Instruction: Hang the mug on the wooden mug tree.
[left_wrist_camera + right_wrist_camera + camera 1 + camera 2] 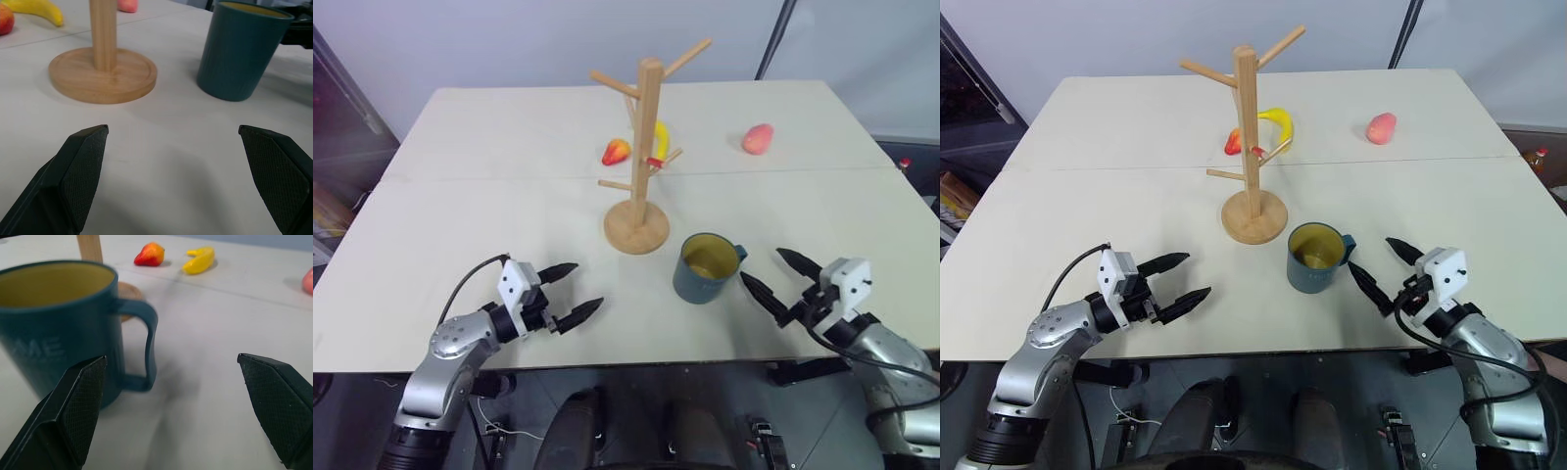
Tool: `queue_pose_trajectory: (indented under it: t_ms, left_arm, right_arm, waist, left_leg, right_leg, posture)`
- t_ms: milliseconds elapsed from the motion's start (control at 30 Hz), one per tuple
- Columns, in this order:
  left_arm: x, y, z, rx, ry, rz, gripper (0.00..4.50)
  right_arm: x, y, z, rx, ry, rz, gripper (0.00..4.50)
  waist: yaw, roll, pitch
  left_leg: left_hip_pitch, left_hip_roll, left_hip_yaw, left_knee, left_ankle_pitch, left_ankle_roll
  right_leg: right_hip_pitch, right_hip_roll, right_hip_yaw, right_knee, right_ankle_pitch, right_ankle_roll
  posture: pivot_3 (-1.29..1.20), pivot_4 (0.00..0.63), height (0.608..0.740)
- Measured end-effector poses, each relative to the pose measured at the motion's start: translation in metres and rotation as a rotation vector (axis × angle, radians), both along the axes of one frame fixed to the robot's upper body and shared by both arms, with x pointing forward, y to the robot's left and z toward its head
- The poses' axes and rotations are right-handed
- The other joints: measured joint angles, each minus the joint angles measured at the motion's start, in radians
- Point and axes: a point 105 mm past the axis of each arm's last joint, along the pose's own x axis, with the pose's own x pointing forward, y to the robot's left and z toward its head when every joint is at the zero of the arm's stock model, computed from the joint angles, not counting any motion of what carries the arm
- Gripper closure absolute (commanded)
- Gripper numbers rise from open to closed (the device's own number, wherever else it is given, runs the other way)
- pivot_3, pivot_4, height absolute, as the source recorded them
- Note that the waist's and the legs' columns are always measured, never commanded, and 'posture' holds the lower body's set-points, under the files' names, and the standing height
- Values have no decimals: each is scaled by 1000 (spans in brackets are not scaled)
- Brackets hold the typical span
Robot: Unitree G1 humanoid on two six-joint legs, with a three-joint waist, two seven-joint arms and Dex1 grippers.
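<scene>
My gripper is to slip the teal mug (703,273) onto the red-tipped peg; with the loop handle (741,253) on the mug's side, it will hang tipped, its opening sideways.
The teal mug (707,268) with its yellow inside stands upright on the table just right of the wooden mug tree (640,157), its handle (740,253) turned to the right. My right gripper (778,276) is open a short way right of that handle, fingers pointing toward it and touching nothing; the right wrist view shows the mug (63,328) and handle (145,350) close ahead. My left gripper (570,290) is open and empty near the front edge, left of the mug and below the tree's base (102,73).
Behind the tree lie a yellow banana (1279,121) and a red-yellow fruit (616,152); a pink fruit (758,139) sits further right. The white table (460,215) has a seam across its middle and open space on the left.
</scene>
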Motion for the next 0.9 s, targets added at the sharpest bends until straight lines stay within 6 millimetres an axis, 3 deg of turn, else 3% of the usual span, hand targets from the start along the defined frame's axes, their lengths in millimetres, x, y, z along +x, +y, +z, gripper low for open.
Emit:
queue_pose_trajectory:
  t_ms: [333, 900]
  left_arm:
    - [-2, -3, 1, -8, -13, -11, 0]
    - [-4, -4, 5, -10, -50, -36, 0]
  right_arm:
    - [12, 11, 3, 10, -24, 7, 60]
    - [33, 9, -9, 25, 6, -3, 60]
  waist:
    - [0, 0, 0]
    - [-1, 0, 0]
  left_leg:
    - [0, 0, 0, 0, 0, 0]
    - [0, 0, 0, 0, 0, 0]
  right_leg:
    - [0, 0, 0, 0, 0, 0]
    - [0, 1, 0, 1, 0, 0]
  posture:
    - [0, 150, 740]
    - [0, 150, 740]
